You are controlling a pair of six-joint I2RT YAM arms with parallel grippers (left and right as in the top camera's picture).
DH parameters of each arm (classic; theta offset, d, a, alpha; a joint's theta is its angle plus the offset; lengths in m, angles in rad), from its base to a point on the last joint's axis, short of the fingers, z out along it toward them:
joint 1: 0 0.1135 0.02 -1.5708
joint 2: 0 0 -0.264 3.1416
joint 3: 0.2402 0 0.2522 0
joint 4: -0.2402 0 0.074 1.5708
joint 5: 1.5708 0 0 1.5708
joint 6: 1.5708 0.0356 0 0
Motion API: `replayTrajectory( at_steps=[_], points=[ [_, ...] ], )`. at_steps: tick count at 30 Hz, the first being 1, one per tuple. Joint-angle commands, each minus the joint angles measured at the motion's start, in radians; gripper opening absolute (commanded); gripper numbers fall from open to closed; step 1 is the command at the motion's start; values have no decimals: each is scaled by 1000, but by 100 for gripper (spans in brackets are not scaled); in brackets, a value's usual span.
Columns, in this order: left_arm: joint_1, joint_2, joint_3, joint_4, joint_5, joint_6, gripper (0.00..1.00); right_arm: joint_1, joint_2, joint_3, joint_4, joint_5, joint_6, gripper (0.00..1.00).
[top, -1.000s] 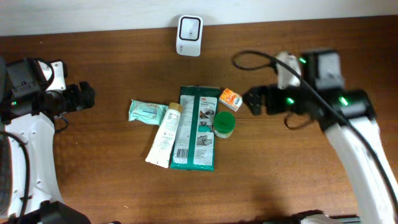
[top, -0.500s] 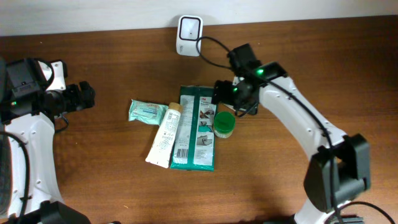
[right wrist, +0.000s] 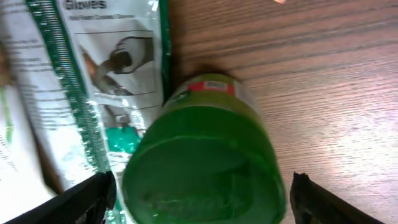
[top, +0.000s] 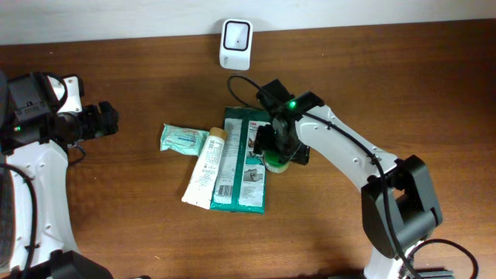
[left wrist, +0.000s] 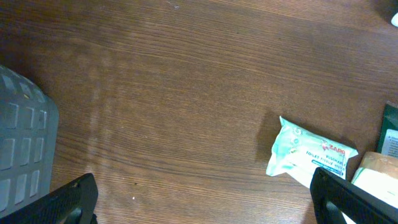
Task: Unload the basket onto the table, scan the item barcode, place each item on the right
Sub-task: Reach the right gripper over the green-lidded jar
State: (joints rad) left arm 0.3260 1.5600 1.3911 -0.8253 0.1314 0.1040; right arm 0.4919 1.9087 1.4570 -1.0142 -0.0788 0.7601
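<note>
The green glove pack (top: pixel 255 175) is close beside the jar, under one finger. The jar (top: pixel 277 163) is already between my right gripper's fingers, so that gripper should close on it next and twist it round where it stands.
A green round jar (right wrist: pixel 202 162) stands on the wooden table beside a green glove pack (right wrist: pixel 106 68). My right gripper (right wrist: pixel 202 199) hangs over the jar, open, one finger (right wrist: pixel 87 196) on each side and a gap showing at the right. In the overhead view the right gripper (top: pixel 273 147) covers most of the jar (top: pixel 279 163). A white scanner (top: pixel 235 44) stands at the table's back edge. My left gripper (top: pixel 105 122) waits at the far left, open and holding nothing (left wrist: pixel 205 199).
A white tube (top: pixel 208 167) and a mint tissue pack (top: pixel 183 139) lie left of the glove pack (top: pixel 246 159). The tissue pack (left wrist: pixel 308 155) also shows in the left wrist view, along with a grey ribbed object (left wrist: pixel 22 143) at the left edge.
My right arm has swung in from the right, past the small orange box, and come down over the green jar. Its jaws have narrowed a little. The left arm has not moved.
</note>
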Motion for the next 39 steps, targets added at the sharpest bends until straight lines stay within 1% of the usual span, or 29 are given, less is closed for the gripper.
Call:
replayTrajectory(
  at_steps=[1,2,3,4,5,6,10,12,13,15,16,17,19,21,22,23,24,25,28,30,31,33,34,35,37,38,39],
  points=[
    [2,-2,1,2,11,-13,99,6,12,-15,1,74,4,75],
    [2,-2,1,2,11,-13,99,4,11,-15,1,89,-3,73],
    [2,-3,1,2,11,-13,99,4,11,-12,3,92,-40,73],
    [2,-2,1,2,11,-13,99,4,11,-2,8,91,-131,68],
    [2,-2,1,2,11,-13,99,4,11,17,7,91,-249,60],
    [2,-3,1,2,11,-13,99,4,11,39,6,91,-370,55],
    [2,-2,1,2,11,-13,99,5,11,83,7,90,-893,52],
    [2,-2,1,2,11,-13,99,5,11,83,-9,74,-1105,46],
    [2,-2,1,2,11,-13,99,5,11,83,-23,48,-1237,45],
    [2,-2,1,2,11,-13,99,5,11,82,-97,-27,-1556,47],
    [2,-2,1,2,11,-13,99,4,11,82,-134,-35,-1662,47],
    [2,-2,1,2,11,-13,99,4,11,82,-165,-44,-1735,47],
    [2,-2,1,2,11,-13,99,0,11,79,-175,-48,-1778,46],
    [2,-3,1,2,11,-13,99,-23,11,78,-174,-76,-1778,49],
    [2,-2,1,2,11,-13,99,-32,11,78,-174,-77,-1777,55],
    [2,-3,1,2,11,-13,99,-42,11,78,-174,-86,-1776,59],
    [2,-3,1,2,11,-13,99,-50,11,78,-174,-103,-1772,93],
    [2,-2,1,2,11,-13,99,-55,11,78,-168,-110,-1735,98],
    [2,-2,1,2,11,-13,99,-65,11,79,-137,-109,-1542,98],
    [2,-2,1,2,11,-13,99,-80,11,85,-130,-109,-1336,98],
    [2,-2,1,2,11,-13,99,-95,11,87,-130,-109,-1148,98],
    [2,-2,1,2,11,-13,99,-114,11,87,-130,-121,-946,98],
    [2,-2,1,2,11,-13,99,-119,11,87,-130,-145,-885,98],
    [2,-2,1,2,11,-13,99,-120,11,87,-124,-230,-830,98],
    [2,-2,1,2,11,-13,99,-118,11,87,-123,-348,-829,98],
    [2,-2,1,2,11,-13,99,-118,11,87,-120,-371,-827,98],
    [2,-2,1,2,11,-13,99,-118,11,87,-119,-365,-775,99]
  ],
)
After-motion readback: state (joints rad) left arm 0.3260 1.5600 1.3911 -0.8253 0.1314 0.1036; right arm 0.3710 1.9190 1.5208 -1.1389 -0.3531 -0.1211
